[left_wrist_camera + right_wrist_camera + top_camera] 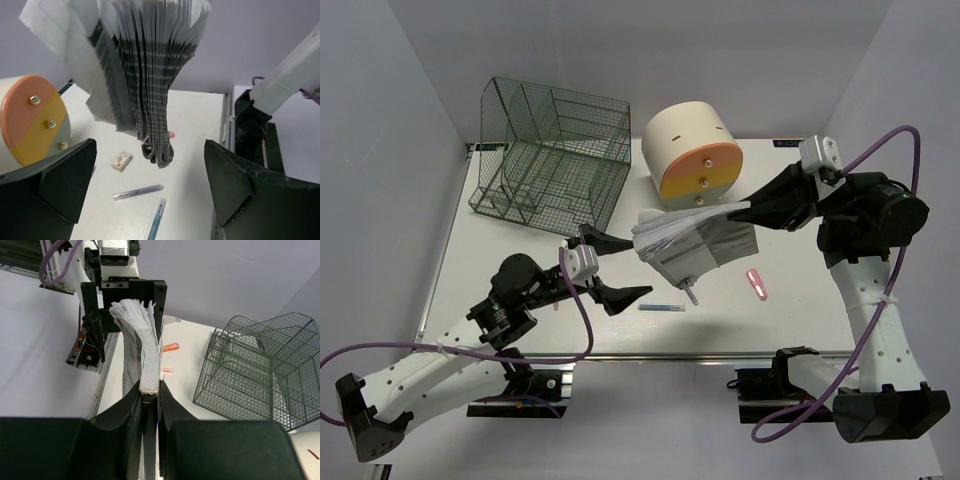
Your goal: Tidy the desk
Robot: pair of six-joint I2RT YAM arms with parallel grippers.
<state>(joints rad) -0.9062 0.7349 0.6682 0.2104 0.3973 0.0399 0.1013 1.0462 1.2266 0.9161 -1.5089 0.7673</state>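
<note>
The book's fanned pages [670, 238] are hanging over the gap of my left gripper. Next, my left gripper turns level and closes on their loose edges [644, 228] before it racks the book.
A thick book [685, 245] with a grey cover hangs above the white desk [800, 310], its pages fanned out and drooping. My right gripper [742, 210] is shut on its spine [149, 385], coming in from the right. The left gripper [612, 267] stands open just left of the book's loose page edges, not touching them. In the left wrist view the hanging pages [150, 75] fill the top, above the gap of the left gripper [150, 187]. In the right wrist view, the left gripper's two fingers [159, 305] flank the far end of the book [140, 335].
A dark green wire rack [555, 150] stands at the back left, a cream drawer unit [692, 152] with an orange front behind the book. On the desk lie a blue pen [662, 308], a purple pen [137, 192], an eraser [121, 160] and a pink item [757, 284].
</note>
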